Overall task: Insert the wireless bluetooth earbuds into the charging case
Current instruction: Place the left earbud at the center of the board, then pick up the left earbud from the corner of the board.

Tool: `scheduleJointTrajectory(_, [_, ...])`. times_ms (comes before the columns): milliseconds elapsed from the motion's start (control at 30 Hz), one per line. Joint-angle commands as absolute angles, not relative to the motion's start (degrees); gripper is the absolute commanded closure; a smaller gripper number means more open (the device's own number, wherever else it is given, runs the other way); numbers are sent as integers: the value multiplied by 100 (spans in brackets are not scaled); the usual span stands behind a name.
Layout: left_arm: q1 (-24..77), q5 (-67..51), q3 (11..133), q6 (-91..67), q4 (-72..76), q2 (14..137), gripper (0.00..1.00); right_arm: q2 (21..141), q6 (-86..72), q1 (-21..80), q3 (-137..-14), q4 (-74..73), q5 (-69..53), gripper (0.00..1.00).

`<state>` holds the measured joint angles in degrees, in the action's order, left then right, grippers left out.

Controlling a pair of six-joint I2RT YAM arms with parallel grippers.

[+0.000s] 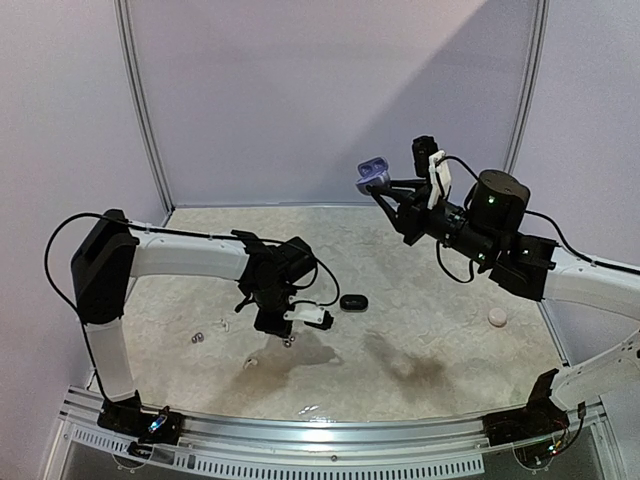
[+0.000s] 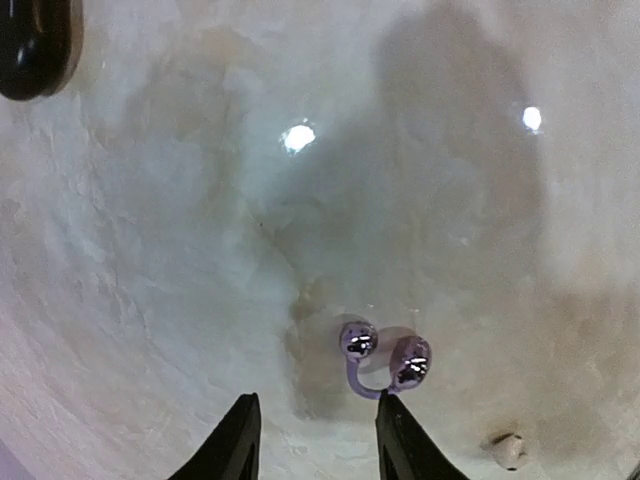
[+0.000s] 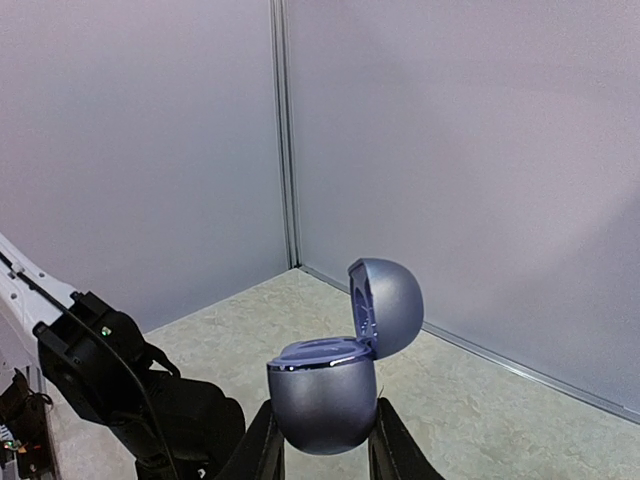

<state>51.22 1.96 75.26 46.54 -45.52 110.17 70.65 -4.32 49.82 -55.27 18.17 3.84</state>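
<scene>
The robot should turn its left gripper and straddle the earbud from its balls' side (image 2: pixel 411 361), because the earbud's curved bridge (image 2: pixel 367 388) sits at the end of a finger, outside the left gripper's gap.
A purple clip-style earbud (image 2: pixel 385 362), two shiny balls joined by a curved bridge, lies on the table just ahead of my left gripper (image 2: pixel 318 425). That gripper is open with nothing between its fingers, and its right fingertip (image 2: pixel 398 425) sits right at the bridge. From above, the left gripper (image 1: pixel 285 330) hangs low over this earbud (image 1: pixel 288 341). My right gripper (image 3: pixel 322 432) is shut on the blue-grey charging case (image 3: pixel 325 395), held high in the air with its lid hinged open. The same case (image 1: pixel 373 176) shows at the back, above the table, in the right gripper (image 1: pixel 384 190).
A closed black case (image 1: pixel 353 301) lies right of the left gripper, also at the corner of the left wrist view (image 2: pixel 35 45). Small earbuds (image 1: pixel 198 338) lie scattered at front left, one white earbud (image 2: pixel 508 449) close by. A white round case (image 1: pixel 497 317) sits at right.
</scene>
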Motion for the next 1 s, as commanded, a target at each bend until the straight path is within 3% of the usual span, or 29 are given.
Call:
scheduleJointTrajectory(0, [5130, -311, 7866, 4771, -5594, 10949, 57, 6845, -228, 4825, -5510, 1559, 62, 100])
scheduleJointTrajectory(167, [5063, -375, 8228, 4428, -5757, 11032, 58, 6736, -259, 4673, -5346, 1599, -511, 100])
scheduleJointTrajectory(333, [4417, -918, 9067, 1772, -5693, 11239, 73, 6775, -283, 4516, -5363, 1586, -927, 100])
scheduleJointTrajectory(533, [4221, -1551, 8824, 228, -5436, 11301, 70, 6921, -332, 4471, -5453, 1396, -1146, 100])
scheduleJointTrajectory(967, [4187, -1413, 7978, -1762, -4981, 11169, 70, 6698, -920, 4475, -5345, 1011, -519, 100])
